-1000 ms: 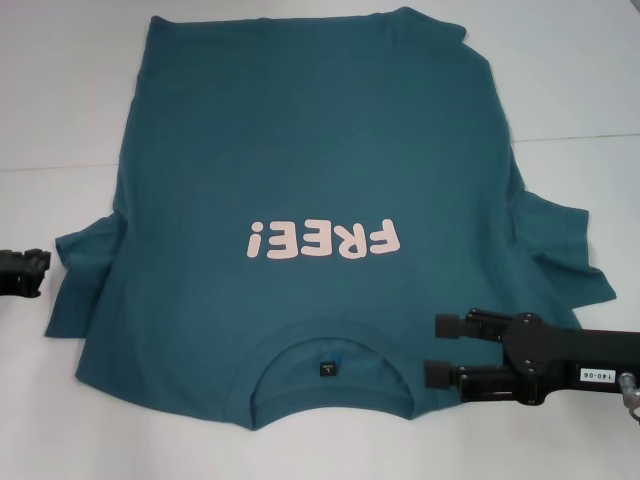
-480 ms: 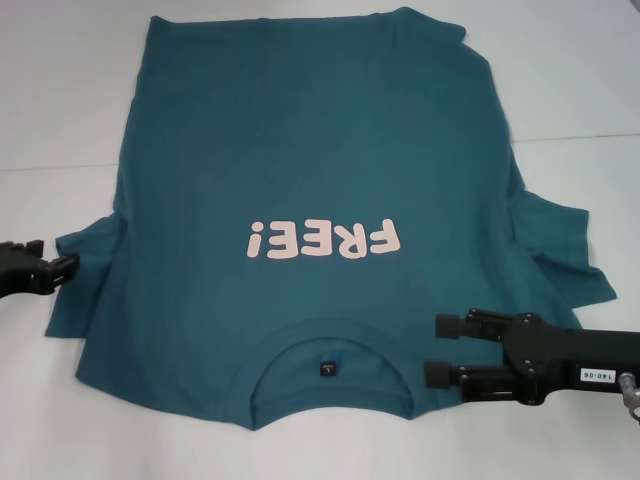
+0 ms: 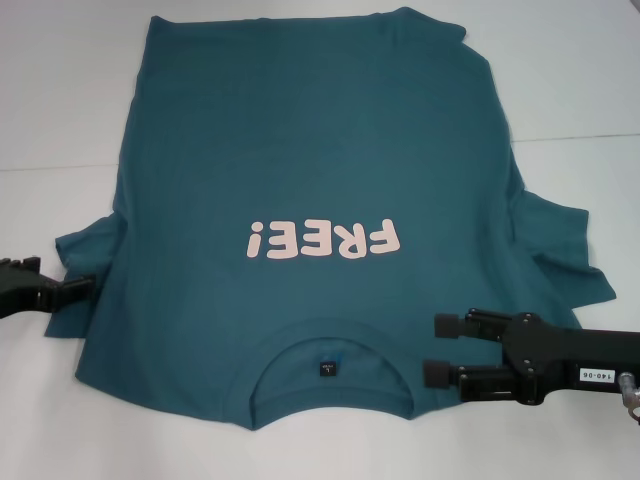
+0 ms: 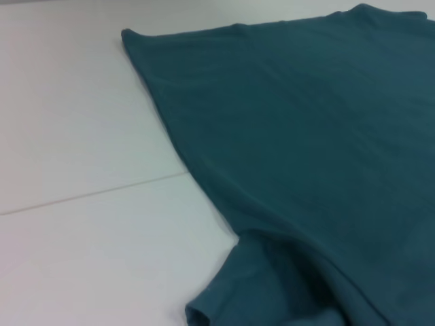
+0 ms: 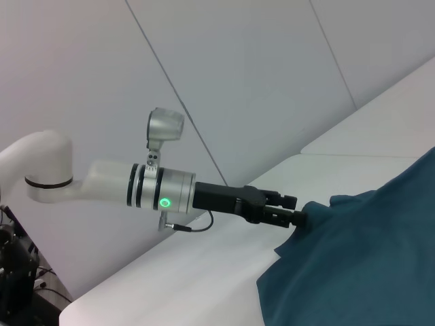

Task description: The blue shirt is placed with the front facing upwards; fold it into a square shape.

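I should move my left gripper farther over the sleeve [image 3: 98,264] and close it there before I fold the sleeve inward, because only one of that gripper's open fingers touches the sleeve's outer edge [image 3: 63,268].
The blue shirt [image 3: 300,150] lies spread flat on the white table, front up. Its pink "FREE!" print [image 3: 325,240] sits mid-shirt, and its collar and dark neck tag [image 3: 328,368] lie nearest me. My left gripper [image 3: 70,280] comes in low from the left, open, with one fingertip at the edge of the left sleeve [image 3: 85,255]. The right wrist view shows that left gripper [image 5: 297,209] touching the shirt [image 5: 367,272] at the sleeve. My right gripper [image 3: 437,350] is open just above the right shoulder, beside the collar. The left wrist view shows the shirt [image 4: 306,136] and the white table beside it.
The white table [image 3: 60,100] extends past the shirt on both sides, with a thin seam line [image 3: 580,137] across it. The right sleeve [image 3: 560,250] lies rumpled at the right. A pale wall [image 5: 238,81] stands behind the left arm [image 5: 156,187].
My left gripper has moved in from the left edge, to the right and slightly nearer me, until it reached the left sleeve. The right arm and the shirt have stayed still.
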`<action>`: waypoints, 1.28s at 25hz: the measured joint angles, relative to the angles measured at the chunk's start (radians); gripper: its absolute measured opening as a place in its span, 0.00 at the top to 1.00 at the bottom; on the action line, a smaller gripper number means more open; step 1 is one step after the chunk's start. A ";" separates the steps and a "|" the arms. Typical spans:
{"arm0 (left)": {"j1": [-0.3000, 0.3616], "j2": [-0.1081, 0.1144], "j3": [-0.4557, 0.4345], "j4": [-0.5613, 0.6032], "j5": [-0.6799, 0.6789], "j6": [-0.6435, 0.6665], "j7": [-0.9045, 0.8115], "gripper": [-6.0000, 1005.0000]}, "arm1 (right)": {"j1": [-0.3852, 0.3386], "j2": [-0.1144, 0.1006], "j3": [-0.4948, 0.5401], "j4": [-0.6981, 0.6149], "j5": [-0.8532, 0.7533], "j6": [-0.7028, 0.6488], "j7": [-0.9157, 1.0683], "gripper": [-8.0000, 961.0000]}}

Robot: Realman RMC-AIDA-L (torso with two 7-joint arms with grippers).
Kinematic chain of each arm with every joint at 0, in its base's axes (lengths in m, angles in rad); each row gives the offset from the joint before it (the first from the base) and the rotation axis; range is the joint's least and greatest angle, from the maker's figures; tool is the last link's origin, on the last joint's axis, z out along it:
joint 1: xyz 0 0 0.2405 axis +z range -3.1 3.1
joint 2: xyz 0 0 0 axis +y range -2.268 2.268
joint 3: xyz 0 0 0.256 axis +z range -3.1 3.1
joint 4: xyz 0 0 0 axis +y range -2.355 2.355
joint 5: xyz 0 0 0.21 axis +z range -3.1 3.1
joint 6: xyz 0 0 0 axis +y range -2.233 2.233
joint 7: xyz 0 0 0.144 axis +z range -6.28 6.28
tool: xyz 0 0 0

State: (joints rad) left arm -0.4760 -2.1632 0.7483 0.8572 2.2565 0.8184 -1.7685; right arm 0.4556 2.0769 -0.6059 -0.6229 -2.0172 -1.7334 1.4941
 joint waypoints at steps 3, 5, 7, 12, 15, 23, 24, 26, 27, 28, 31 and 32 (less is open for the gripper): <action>-0.002 0.000 0.003 -0.008 0.000 -0.009 0.000 0.16 | 0.000 0.000 0.000 0.000 0.000 0.000 0.000 0.02; -0.003 0.000 0.007 -0.012 0.000 -0.009 0.000 0.16 | 0.000 0.000 0.000 0.000 0.000 0.000 0.000 0.02; -0.005 0.001 0.009 -0.017 0.000 -0.009 0.001 0.16 | -0.001 0.000 0.000 0.000 0.000 0.000 0.000 0.02; -0.007 0.002 0.014 -0.020 0.000 -0.010 0.001 0.17 | -0.003 0.000 0.000 0.000 0.000 0.000 0.000 0.02; -0.007 0.002 0.016 -0.020 0.000 -0.012 0.001 0.25 | -0.004 0.000 0.000 0.000 0.000 0.000 0.000 0.02; -0.007 0.002 0.022 -0.022 0.000 -0.019 0.001 0.45 | -0.005 0.000 0.000 0.000 0.000 0.000 0.000 0.02; -0.007 0.002 0.026 -0.024 0.000 -0.020 0.001 0.47 | -0.005 0.000 0.000 0.000 0.000 0.000 0.000 0.02; -0.008 0.002 0.033 -0.028 0.000 -0.021 0.001 0.50 | -0.005 0.000 0.000 0.000 0.000 0.000 0.000 0.02; -0.008 0.002 0.038 -0.029 0.000 -0.025 0.001 0.52 | -0.005 0.000 0.000 0.000 0.000 0.000 0.000 0.02; -0.008 0.002 0.042 -0.030 0.000 -0.028 0.001 0.53 | -0.005 0.000 0.000 0.000 0.000 0.000 0.000 0.02; -0.010 0.001 0.061 -0.032 0.000 -0.042 0.001 0.55 | -0.005 0.001 0.000 0.000 0.000 0.000 0.000 0.02; -0.010 0.001 0.064 -0.033 0.000 -0.044 0.000 0.55 | -0.005 0.001 0.000 0.000 0.000 0.000 0.000 0.02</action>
State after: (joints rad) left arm -0.4860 -2.1627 0.8120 0.8244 2.2565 0.7744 -1.7682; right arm 0.4501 2.0778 -0.6059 -0.6228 -2.0172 -1.7334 1.4940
